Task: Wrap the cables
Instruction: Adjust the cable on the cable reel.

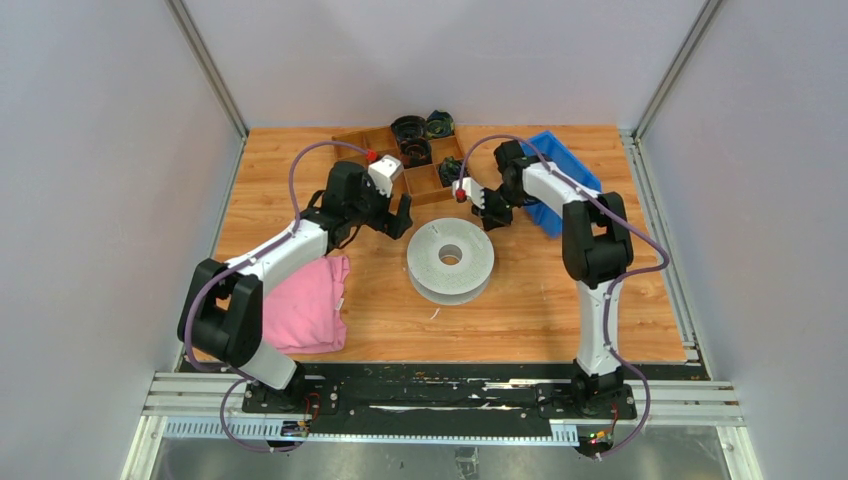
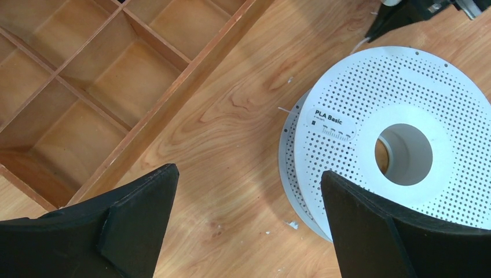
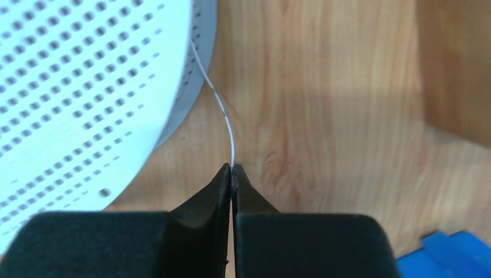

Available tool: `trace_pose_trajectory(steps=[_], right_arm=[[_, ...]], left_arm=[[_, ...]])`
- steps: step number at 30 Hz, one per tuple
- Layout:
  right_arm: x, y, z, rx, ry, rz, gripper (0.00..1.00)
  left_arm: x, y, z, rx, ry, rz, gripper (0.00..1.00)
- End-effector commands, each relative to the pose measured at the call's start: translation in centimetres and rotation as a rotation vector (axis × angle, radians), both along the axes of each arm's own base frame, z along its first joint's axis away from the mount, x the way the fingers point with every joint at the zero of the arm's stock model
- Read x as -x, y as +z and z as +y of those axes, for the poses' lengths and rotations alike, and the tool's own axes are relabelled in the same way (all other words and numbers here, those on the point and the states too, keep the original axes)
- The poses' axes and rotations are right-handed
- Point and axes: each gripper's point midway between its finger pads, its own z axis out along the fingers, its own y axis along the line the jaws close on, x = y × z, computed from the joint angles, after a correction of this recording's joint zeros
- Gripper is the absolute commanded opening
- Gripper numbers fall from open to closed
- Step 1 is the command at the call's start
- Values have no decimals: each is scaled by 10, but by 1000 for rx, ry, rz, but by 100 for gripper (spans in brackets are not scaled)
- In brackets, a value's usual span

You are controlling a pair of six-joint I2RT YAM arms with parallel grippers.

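Observation:
I should steady the spool's edge [image 2: 306,120] by its label with my left gripper, because the white spool [image 1: 427,262] lies loose while my right gripper has the cable's end.
A white perforated spool [image 1: 450,260] [image 2: 347,98] [image 3: 87,87] lies flat at mid-table. A thin white cable [image 3: 223,110] leaves the spool's rim and curves down into my right gripper [image 3: 232,168], whose jaws are shut on its end. That gripper [image 1: 490,215] sits just behind the spool's right side, low over the wood. My left gripper [image 1: 400,215] [image 2: 249,174] hangs open over bare table at the spool's left edge, nothing between its fingers. The right gripper's dark fingers [image 2: 382,26] show in the left wrist view beyond the spool.
A wooden compartment tray [image 1: 400,150] [image 2: 116,75] stands behind the spool, with dark coiled bundles [image 1: 408,128] in its far cells. A blue bin [image 1: 560,165] [image 3: 446,255] is at the back right. A pink cloth [image 1: 305,300] lies front left.

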Motion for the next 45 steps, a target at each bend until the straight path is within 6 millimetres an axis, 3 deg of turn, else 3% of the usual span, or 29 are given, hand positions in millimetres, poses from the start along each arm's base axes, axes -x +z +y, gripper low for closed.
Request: trace_pose_trajectory(steps=[1,9,17,28,36,40,45], right_arm=[[17,29,-12,11,-69,6,1],[50,43,-26,-39,-250,105,1],[80,31,-25,-79,-517,265,1],[122,15,-8,-157,-796,574,1],[120,22,11,-264,-866,700,1],[120,28,16,-314,-886,744,1],[126,19,23,-369,-933,816,1]], left_arm=[[-5,22,5,32,31,-58,98],[-5,30,8,51,59,-68,98],[-3,35,1,109,61,-51,96],[2,17,-7,169,74,16,90],[2,8,-7,157,68,15,88],[3,-8,-10,144,76,47,87],[6,-30,-14,120,85,87,82]])
